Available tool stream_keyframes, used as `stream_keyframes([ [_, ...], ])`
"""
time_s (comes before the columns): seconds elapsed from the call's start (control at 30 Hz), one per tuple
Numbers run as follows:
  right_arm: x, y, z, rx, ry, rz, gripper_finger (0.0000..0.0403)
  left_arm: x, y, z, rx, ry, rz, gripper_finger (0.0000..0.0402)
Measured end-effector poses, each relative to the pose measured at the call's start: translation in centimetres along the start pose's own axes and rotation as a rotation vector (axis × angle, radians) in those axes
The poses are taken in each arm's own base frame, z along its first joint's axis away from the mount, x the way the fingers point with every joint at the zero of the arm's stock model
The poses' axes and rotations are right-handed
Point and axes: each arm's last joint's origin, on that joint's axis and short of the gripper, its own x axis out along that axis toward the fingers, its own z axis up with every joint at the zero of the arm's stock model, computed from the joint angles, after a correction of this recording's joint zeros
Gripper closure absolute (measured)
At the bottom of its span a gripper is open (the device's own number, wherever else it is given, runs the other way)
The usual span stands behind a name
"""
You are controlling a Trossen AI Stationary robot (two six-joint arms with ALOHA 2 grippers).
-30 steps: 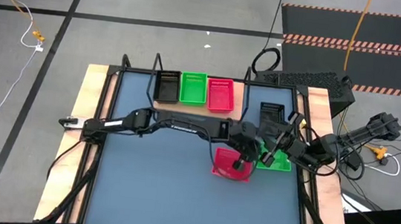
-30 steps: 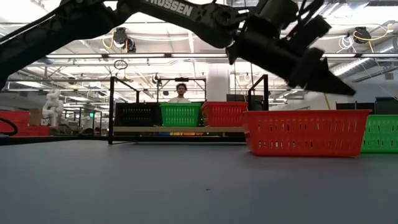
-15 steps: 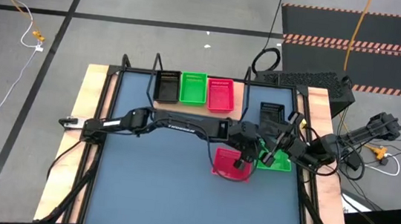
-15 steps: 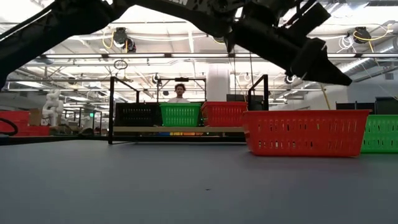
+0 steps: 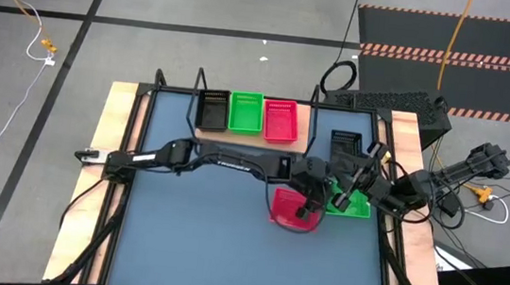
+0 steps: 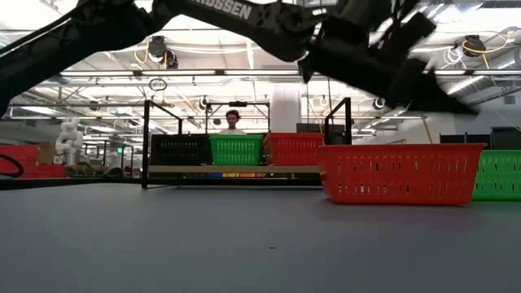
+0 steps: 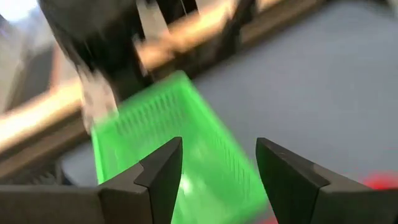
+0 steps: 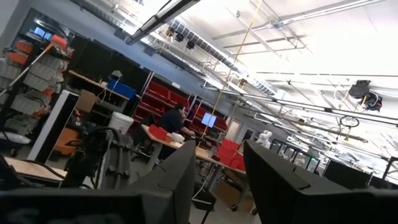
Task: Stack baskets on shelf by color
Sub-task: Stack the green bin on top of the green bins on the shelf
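The red basket [image 5: 311, 221] is crowding the end of the green basket. My left gripper should first push the red basket out of the way, then grab the green basket by that end's rim [image 5: 329, 207].
The shelf [image 5: 299, 140] stands at the table's far edge and carries one black basket [image 5: 212, 110], one green basket [image 5: 245, 112] and one red basket [image 5: 279, 120] side by side. Another red basket [image 5: 292, 209] rests on its base on the table right of centre. A green basket [image 5: 353, 205] sits to its right and a black basket [image 5: 347, 145] lies beyond them. My left gripper [image 5: 311, 203] hovers open above the red basket's right part, fingers slanting down toward the green basket [image 7: 155, 127]. My right gripper [image 8: 217, 158] is open, raised at the right edge, pointing up into the room.
My right arm [image 5: 392, 190] hangs over the table's right side, close to the green and black baskets. The blue-grey tabletop [image 5: 198, 231] lies bare on the left and near sides. A person [image 6: 234, 120] sits in the room behind the shelf.
My left gripper has opened above the red basket on the table. In the low view its fingertip stands a little higher over the basket's rim than before. The baskets have kept their places.
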Motion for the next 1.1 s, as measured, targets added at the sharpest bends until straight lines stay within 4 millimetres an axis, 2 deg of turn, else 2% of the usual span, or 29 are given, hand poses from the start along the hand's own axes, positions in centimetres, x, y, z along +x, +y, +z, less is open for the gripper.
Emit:
stream_keyframes([
  [0.2,0.0,0.1,-0.1,-0.013,0.009,0.009,0.0273,-0.3,0.0,-1.8,0.011,0.139,-0.060,0.0195],
  [0.33,0.0,0.1,-0.1,-0.004,0.009,0.009,0.0273,-0.2,-1.4,-2.1,0.004,0.212,-0.125,0.0195],
  [0.47,0.0,0.1,-0.1,-0.005,0.009,0.009,0.0273,0.4,-4.0,-1.0,0.096,0.223,-0.192,0.0195],
  [0.67,0.0,0.1,-0.1,-0.002,0.010,0.008,0.0273,0.5,-6.9,2.2,0.266,0.141,-0.205,0.0195],
  [0.8,0.0,0.1,-0.1,-0.001,0.011,0.007,0.0273,0.1,-6.3,3.1,0.340,0.151,-0.090,0.0195],
  [0.93,0.0,0.1,-0.1,-0.001,0.013,0.007,0.0273,-0.2,-4.3,2.4,0.415,0.193,0.007,0.0195],
  [1.1,0.0,0.1,-0.2,-0.005,0.016,0.009,0.0273,-0.9,-1.7,0.9,0.427,0.185,-0.007,0.0195],
])
